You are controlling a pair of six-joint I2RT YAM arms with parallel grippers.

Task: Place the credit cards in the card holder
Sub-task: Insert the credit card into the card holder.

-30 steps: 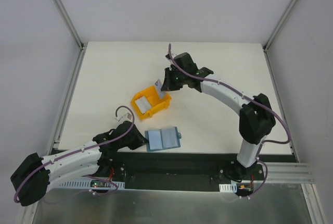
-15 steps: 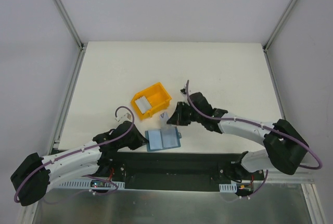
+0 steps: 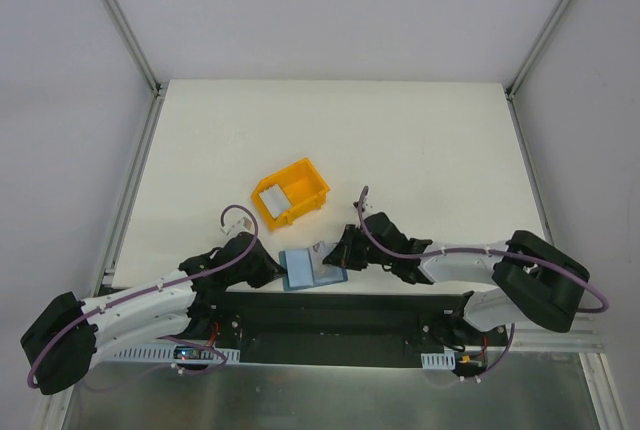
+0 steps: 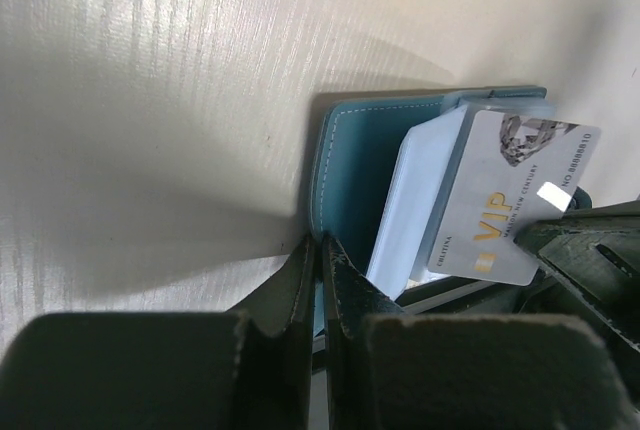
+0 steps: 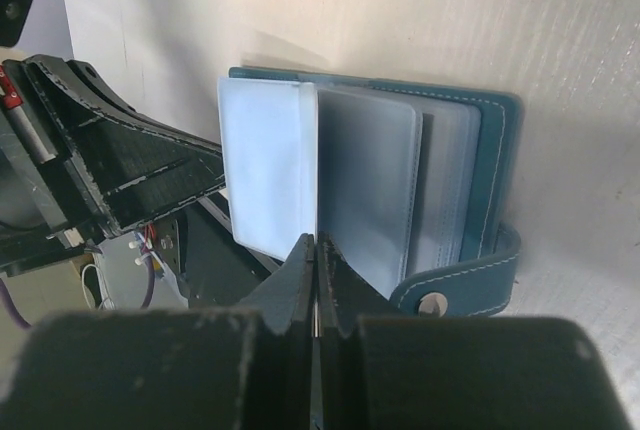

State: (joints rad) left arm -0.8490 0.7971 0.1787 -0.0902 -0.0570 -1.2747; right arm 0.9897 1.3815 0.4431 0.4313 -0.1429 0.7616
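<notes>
The VIP card (image 3: pixel 320 253) is in line with the pale blue pocket (image 3: pixel 299 267), so my right gripper should keep tilting the card down toward the pocket until the card is flat.
The teal-blue card holder (image 3: pixel 308 270) lies open near the table's front edge, its pale blue pockets (image 5: pixel 265 175) fanned out. My left gripper (image 3: pixel 272 268) is shut on the holder's left cover edge (image 4: pixel 335 170); its jaws (image 4: pixel 322 242) pinch the leather. My right gripper (image 3: pixel 336 250) is shut on a grey-white credit card (image 4: pixel 510 200) marked VIP, which leans tilted over the holder's pockets. In the right wrist view that card shows only edge-on between the shut jaws (image 5: pixel 316 240). Another credit card (image 3: pixel 272 196) lies in the yellow bin.
The yellow plastic bin (image 3: pixel 303 182) stands just behind the holder, towards the table's middle. The holder's snap tab (image 5: pixel 455 285) hangs to its right side. The black base rail (image 3: pixel 330 315) runs along the table's near edge under both arms.
My right arm has swung from beside the yellow bin down and forward to the card holder, carrying the card. The left arm and the holder have stayed in place.
</notes>
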